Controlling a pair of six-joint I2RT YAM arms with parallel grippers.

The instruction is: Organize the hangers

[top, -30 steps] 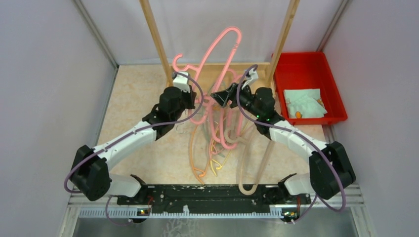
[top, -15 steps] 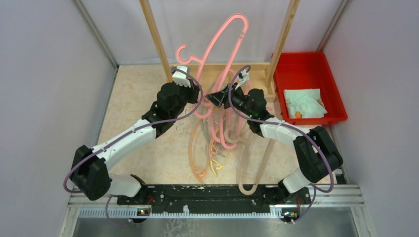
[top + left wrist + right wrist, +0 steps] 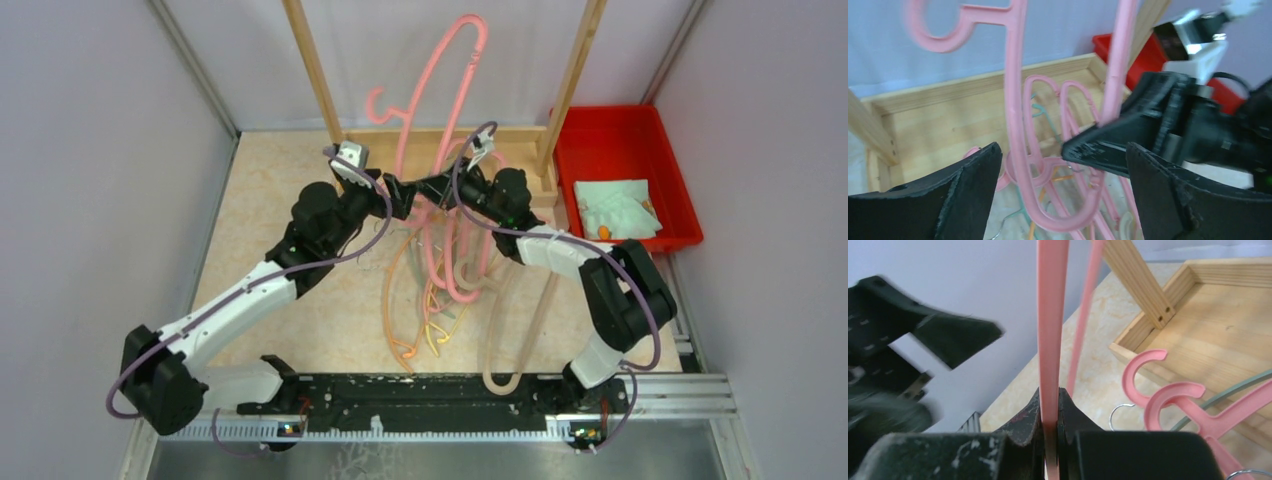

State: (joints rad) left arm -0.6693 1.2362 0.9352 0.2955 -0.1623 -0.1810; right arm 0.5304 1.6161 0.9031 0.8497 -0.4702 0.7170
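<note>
My right gripper needs to raise the pink hanger, since it holds it by the bar (image 3: 457,112) opposite the hanger's hook. My left gripper should then take the hook-side bar (image 3: 403,145).
A thick pink hanger (image 3: 432,90) stands nearly upright over the table's far middle, its hook (image 3: 376,102) pointing left. My right gripper (image 3: 436,190) is shut on its lower bar; in the right wrist view the flat pink hanger (image 3: 1052,315) runs up from that gripper (image 3: 1053,407). My left gripper (image 3: 408,196) faces it, open. In the left wrist view the pink hanger (image 3: 1017,120) crosses the gap of the left gripper (image 3: 1063,150), touching neither finger. More hangers (image 3: 440,290) in pink, orange, yellow and beige lie tangled on the table below.
The wooden rack's two posts (image 3: 310,80) (image 3: 578,70) rise at the back from its wooden base (image 3: 525,140). A red bin (image 3: 620,130) holding a pale cloth (image 3: 612,208) sits at the right. A long beige hanger (image 3: 520,340) reaches toward the near edge.
My left gripper has opened and let go of the pink hanger while the right gripper has shut on it. The hanger has swung more upright, and the left arm has drawn back to the left.
</note>
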